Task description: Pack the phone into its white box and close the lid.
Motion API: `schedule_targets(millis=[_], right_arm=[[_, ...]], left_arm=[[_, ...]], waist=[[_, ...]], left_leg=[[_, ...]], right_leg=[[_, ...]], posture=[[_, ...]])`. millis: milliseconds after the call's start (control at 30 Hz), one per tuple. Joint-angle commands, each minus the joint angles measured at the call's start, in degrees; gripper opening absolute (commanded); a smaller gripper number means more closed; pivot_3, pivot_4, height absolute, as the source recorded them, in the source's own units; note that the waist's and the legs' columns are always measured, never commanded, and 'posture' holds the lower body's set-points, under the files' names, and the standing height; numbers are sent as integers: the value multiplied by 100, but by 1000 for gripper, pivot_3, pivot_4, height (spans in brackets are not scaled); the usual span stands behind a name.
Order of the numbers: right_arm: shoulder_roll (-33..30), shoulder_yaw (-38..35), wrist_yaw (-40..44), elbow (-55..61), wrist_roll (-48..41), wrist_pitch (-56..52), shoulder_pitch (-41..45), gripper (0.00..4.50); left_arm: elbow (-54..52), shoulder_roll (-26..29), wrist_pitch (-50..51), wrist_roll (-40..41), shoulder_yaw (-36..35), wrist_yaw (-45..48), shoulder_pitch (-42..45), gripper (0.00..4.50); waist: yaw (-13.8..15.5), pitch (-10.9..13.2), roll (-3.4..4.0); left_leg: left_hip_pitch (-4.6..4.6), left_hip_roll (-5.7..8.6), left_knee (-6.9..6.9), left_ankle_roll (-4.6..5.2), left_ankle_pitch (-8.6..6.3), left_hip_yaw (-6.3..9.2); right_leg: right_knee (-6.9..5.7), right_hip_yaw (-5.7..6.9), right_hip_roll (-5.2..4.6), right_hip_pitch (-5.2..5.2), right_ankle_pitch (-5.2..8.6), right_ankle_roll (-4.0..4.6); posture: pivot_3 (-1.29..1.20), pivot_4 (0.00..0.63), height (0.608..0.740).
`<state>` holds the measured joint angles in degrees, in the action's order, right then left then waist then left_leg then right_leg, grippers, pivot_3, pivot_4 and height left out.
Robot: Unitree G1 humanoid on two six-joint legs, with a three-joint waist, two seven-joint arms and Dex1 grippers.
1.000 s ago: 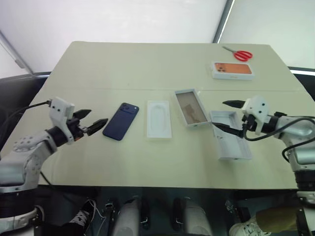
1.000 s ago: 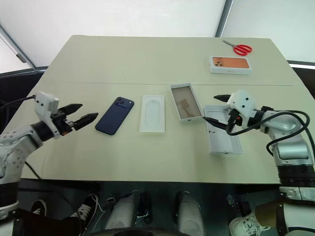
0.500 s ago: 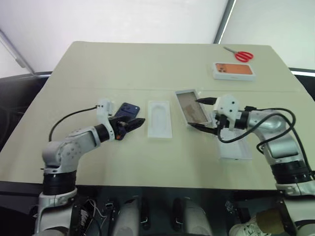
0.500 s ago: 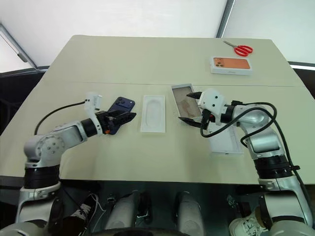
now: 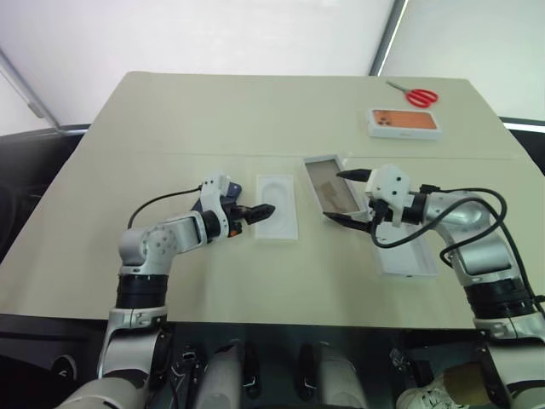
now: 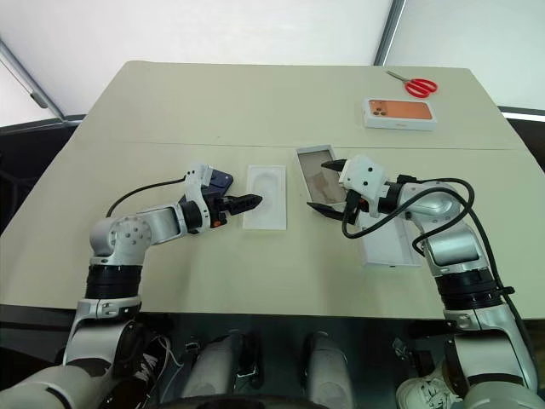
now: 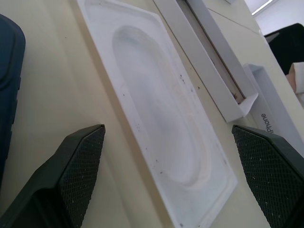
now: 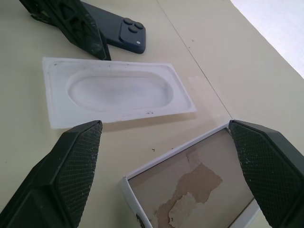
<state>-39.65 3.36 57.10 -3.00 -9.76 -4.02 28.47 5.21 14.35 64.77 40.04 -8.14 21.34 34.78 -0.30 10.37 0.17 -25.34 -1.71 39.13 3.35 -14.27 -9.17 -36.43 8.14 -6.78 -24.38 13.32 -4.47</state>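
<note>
I expect the insert to go down below the box's rim when I lower it inside, because the insert's outline matches the white box's brownish bottom.
The dark blue phone lies flat on the table, camera cluster up, mostly covered by my left arm in the eye views. My left gripper is open just past it, its fingers reaching over the near left edge of the white recessed insert, which lies loose. To the insert's right sits the white box with a brownish floor. My right gripper hangs open over the box's right side, holding nothing. The lid lies inside up, right of the box. In the right wrist view, the phone is beyond the insert.
A white box with an orange phone picture and red scissors lie at the table's far right. A cable loops from each wrist. The near strip of table in front of both grippers is bare.
My left arm swung right, from left of the phone past it to the insert's edge. My right gripper moved left, from above the lid to above the box. Both stayed open.
</note>
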Motion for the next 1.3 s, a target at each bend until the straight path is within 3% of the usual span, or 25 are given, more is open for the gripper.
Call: schedule_targets(millis=[33, 200, 267, 300, 533, 567, 767, 933, 1133, 1300], right_arm=[[-49, -157, -53, 166, -38, 73, 20, 4453], [-30, -131, -91, 200, -27, 59, 18, 4453], [-27, -133, -99, 218, -39, 45, 25, 4500], [-25, -138, -105, 221, -47, 37, 30, 4500], [-57, -136, -102, 189, -17, 58, 43, 4500], [-56, -137, -104, 172, -13, 62, 61, 4500], [-40, -123, -111, 103, 12, 91, 120, 4500], [-75, -6, 28, 19, 80, 110, 17, 4500], [-225, 400, 283, -736, 607, 291, 288, 4500], [-333, 822, 725, -1990, 1104, 963, 998, 4500]], left_arm=[[331, -113, 190, 50, -111, -13, 120, 4500], [540, -510, 278, 118, -347, -199, 218, 4500], [528, -564, 325, 85, -398, -275, 215, 3989], [532, -591, 361, 121, -464, -300, 212, 3707], [593, -650, 449, 173, -810, -502, 157, 260], [579, -643, 459, 182, -815, -505, 140, 46], [555, -685, 499, 301, -955, -600, 115, 46], [639, -737, 596, 725, -1753, -1007, 327, 46], [596, -751, 536, 907, -2118, -1286, 545, 46], [488, -766, 448, 833, -1963, -1213, 589, 46]], waist=[[2, 0, 0], [56, -1, 0], [80, -1, 0], [88, -1, 0], [87, -2, 0], [84, -2, 0], [70, -3, 0], [52, -2, -1], [63, 0, -4], [57, 0, -4]], left_leg=[[0, 0, 0, 0, 0, 1], [1, 1, 2, 0, 0, 2], [1, 1, 2, 0, 0, 2], [1, 1, 2, 0, 0, 2], [2, 0, 3, 0, 0, 2], [4, 0, 3, 0, 0, 2], [5, -1, 2, 0, 0, 2], [5, -3, 2, 0, 0, 2], [2, -2, 2, 0, 0, 2], [2, 0, 3, 0, 0, 0]], right_leg=[[0, 0, 0, 0, 0, 0], [0, 1, -1, 3, 0, 0], [0, 0, -1, 3, 0, 0], [0, 0, -1, 3, 0, 0], [0, 0, -1, 3, 0, 0], [0, 0, -1, 5, 0, 0], [0, 0, 0, 5, 0, 0], [0, -2, 0, 5, 0, 0], [0, 0, 1, 5, 0, 0], [1, 4, 2, 4, 0, 0]], posture=[[0, 150, 738], [0, 150, 738], [0, 150, 738], [0, 150, 738], [0, 150, 738], [0, 150, 738], [0, 150, 738], [0, 150, 738], [0, 150, 738], [0, 150, 738]])
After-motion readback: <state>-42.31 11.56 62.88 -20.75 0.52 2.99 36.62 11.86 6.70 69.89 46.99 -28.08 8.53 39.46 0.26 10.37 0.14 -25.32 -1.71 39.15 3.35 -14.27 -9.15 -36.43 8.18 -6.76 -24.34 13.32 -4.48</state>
